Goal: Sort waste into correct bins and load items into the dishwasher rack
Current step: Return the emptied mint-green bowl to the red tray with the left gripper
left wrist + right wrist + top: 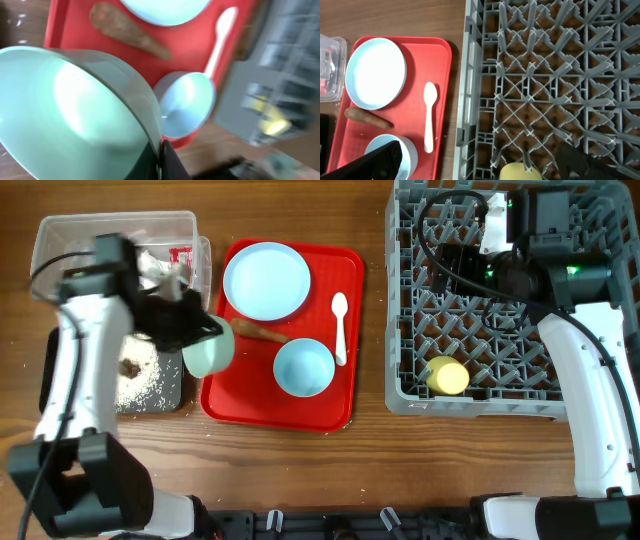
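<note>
The pale blue-green bowl (pixel 208 356) is empty and there is room beside the second bowl (pixel 248 384), so my left gripper should keep going to the red tray and let go there.
My left gripper (pixel 203 330) is shut on the rim of a pale blue-green bowl (pixel 210 352), held tilted between the black tray (pixel 181 396) and the red tray's left edge. In the left wrist view the bowl (pixel 75 110) fills the left side, its rim pinched between the fingers (pixel 167 160). The second bowl (pixel 303 367), plate (pixel 266 280), white spoon (pixel 340 326) and brown stick (pixel 260 332) lie on the red tray (pixel 325 405). My right gripper (pixel 480 167) hangs open over the dishwasher rack (pixel 500 395), behind the yellow cup (pixel 447 376).
The clear tub (pixel 60 230) at the back left holds the red-and-white wrapper (pixel 180 257). Rice grains (pixel 148 386) and a brown lump (pixel 130 366) lie in the black tray. The rack's upright pegs (pixel 545 75) stand under the right arm.
</note>
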